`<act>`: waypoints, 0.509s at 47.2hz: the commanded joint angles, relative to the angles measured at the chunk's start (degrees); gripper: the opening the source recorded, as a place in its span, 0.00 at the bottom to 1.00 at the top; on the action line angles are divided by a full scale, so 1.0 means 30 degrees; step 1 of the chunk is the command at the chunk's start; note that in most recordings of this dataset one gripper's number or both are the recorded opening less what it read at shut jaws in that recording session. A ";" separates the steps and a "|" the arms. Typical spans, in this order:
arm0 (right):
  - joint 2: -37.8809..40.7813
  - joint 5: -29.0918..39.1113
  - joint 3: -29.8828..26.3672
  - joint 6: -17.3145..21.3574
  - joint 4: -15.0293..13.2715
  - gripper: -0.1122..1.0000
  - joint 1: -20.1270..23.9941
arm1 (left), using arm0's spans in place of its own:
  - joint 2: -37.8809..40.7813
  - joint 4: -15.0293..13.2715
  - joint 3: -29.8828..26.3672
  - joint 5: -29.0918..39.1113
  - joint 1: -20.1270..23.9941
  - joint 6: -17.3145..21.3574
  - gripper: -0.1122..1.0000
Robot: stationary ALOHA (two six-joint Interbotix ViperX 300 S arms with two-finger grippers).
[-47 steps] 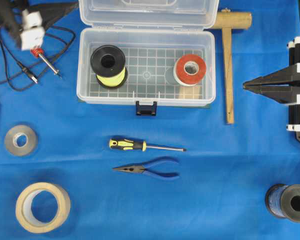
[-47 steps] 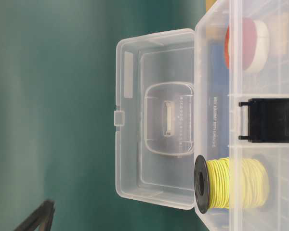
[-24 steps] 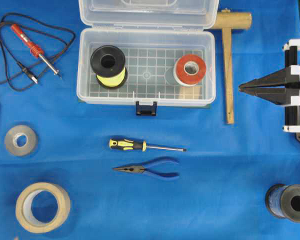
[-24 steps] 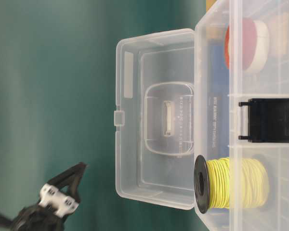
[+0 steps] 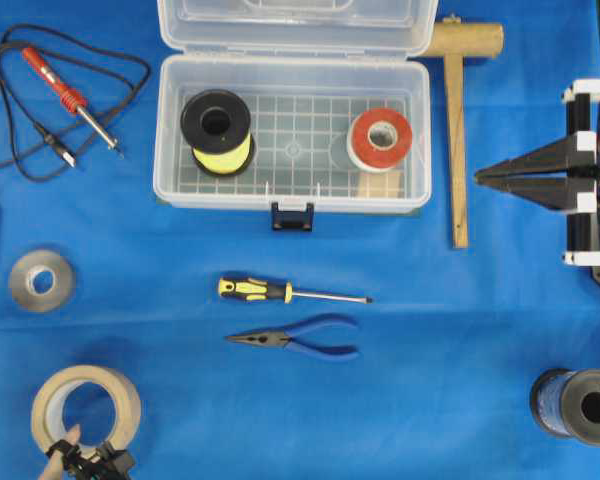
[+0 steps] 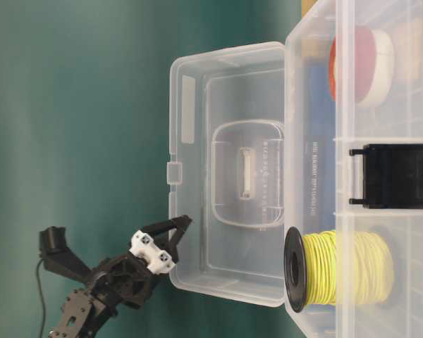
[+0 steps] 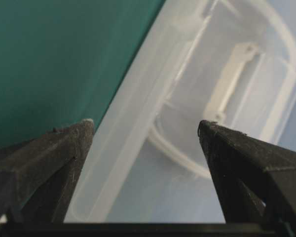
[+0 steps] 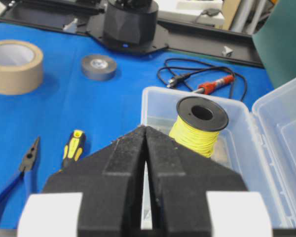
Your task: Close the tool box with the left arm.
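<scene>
The lid is tipped back with its edge (image 6: 174,205) between the open fingers of my left gripper. Next, I turn back and swing the lid forward over the tool box (image 5: 292,140).
The clear tool box (image 5: 292,200) stands open at the back middle, its lid (image 5: 295,25) upright behind it and its dark blue latch (image 5: 292,216) at the front. It holds a yellow wire spool (image 5: 217,130) and a red tape roll (image 5: 381,138). My left gripper (image 6: 182,229) is open and empty beside the lid (image 6: 225,169), close to its edge; whether it touches is unclear. In the left wrist view the lid (image 7: 187,123) fills the space ahead of the open gripper (image 7: 145,128). My right gripper (image 5: 480,178) is shut and empty, right of the box (image 8: 153,98).
A wooden mallet (image 5: 457,130) lies right of the box, a soldering iron (image 5: 65,95) with its cable to the left. A screwdriver (image 5: 280,291) and blue pliers (image 5: 300,340) lie in front. Grey tape (image 5: 40,280), masking tape (image 5: 85,410) and a black spool (image 5: 580,403) sit near the corners.
My left gripper left the overhead view's top left and, in the table-level view, came up to the lid's edge. The right gripper shifted slightly. The box has not moved.
</scene>
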 commanded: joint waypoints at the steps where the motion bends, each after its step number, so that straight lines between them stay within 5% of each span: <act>1: 0.0146 -0.0059 -0.0322 0.0000 0.0029 0.10 -0.0059 | -0.0234 0.0000 -0.0439 0.0029 -0.0088 -0.0029 0.92; 24: 0.0176 -0.0059 -0.0322 -0.0029 0.0000 0.10 -0.0205 | -0.1113 -0.0029 -0.0234 0.3691 -0.3428 -0.0146 0.92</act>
